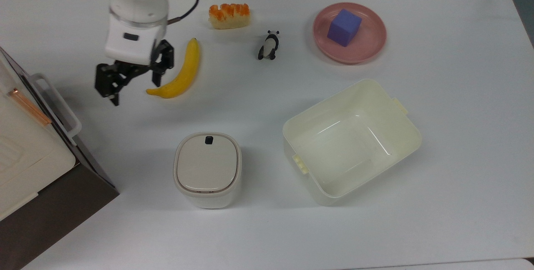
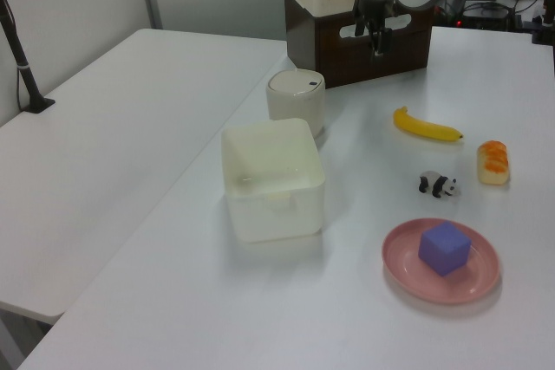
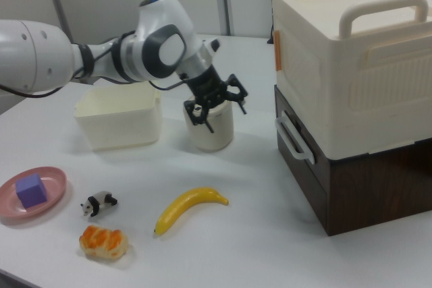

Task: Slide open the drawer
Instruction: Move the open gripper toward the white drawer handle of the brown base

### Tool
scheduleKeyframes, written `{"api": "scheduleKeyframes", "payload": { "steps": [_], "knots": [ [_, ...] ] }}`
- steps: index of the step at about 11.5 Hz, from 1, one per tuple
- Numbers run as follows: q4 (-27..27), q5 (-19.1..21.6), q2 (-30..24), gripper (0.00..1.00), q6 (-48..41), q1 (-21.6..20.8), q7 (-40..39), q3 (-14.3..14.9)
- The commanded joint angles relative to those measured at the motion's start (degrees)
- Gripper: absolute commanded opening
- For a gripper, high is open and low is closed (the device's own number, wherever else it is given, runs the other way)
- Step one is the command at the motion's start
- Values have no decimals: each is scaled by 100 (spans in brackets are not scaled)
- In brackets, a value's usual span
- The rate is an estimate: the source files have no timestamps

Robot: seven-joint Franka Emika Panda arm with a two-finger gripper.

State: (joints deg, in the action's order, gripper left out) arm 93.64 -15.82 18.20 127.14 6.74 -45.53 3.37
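The cream crate sits on the dark casing (image 2: 302, 36) around the drawer (image 2: 360, 56). The drawer will slide out alone when I pull, and the crate will stay still.
The drawer (image 1: 85, 159) is the dark brown front at the top view's left edge, carrying a white loop bar handle (image 1: 57, 108); it looks pushed in. It also appears as the drawer (image 3: 297, 166) with its handle (image 3: 291, 141) in the right view, and as the drawer (image 2: 334, 54) at the far end of the table in the left view. My gripper (image 1: 134, 89) hangs open between the banana and the handle, a short way from the handle, holding nothing. In the right view the gripper (image 3: 221, 114) hovers in front of the lidded bin, and in the left view the gripper (image 2: 375, 39) sits before the dark front.
A banana (image 1: 179, 74) lies just right of the gripper in the top view. A white lidded bin (image 1: 207, 170) and a cream tub (image 1: 400, 136) stand nearer the front edge. A toy panda (image 1: 269, 44), an orange-topped food piece (image 1: 229, 15) and a pink plate (image 1: 367, 49) with a purple cube (image 1: 344, 27) lie behind. A cream crate (image 3: 351, 52) sits on the drawer unit.
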Motion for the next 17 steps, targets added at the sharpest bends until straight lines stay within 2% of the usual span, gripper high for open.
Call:
{"api": "scheduleKeyframes", "payload": {
  "steps": [1, 2, 5, 8, 11, 17],
  "knots": [
    [-12, -218, 122, 93, 547, 309, -184, 6],
    [-12, -315, 157, 86, 645, 353, -184, 6],
    [-38, -395, 298, 84, 812, 477, -123, 6],
    [-82, -448, 403, 71, 821, 573, -123, 14],
    [-162, -465, 413, 71, 821, 679, -36, 32],
    [-293, -605, 500, 71, 830, 653, 158, 339]
  ]
}}
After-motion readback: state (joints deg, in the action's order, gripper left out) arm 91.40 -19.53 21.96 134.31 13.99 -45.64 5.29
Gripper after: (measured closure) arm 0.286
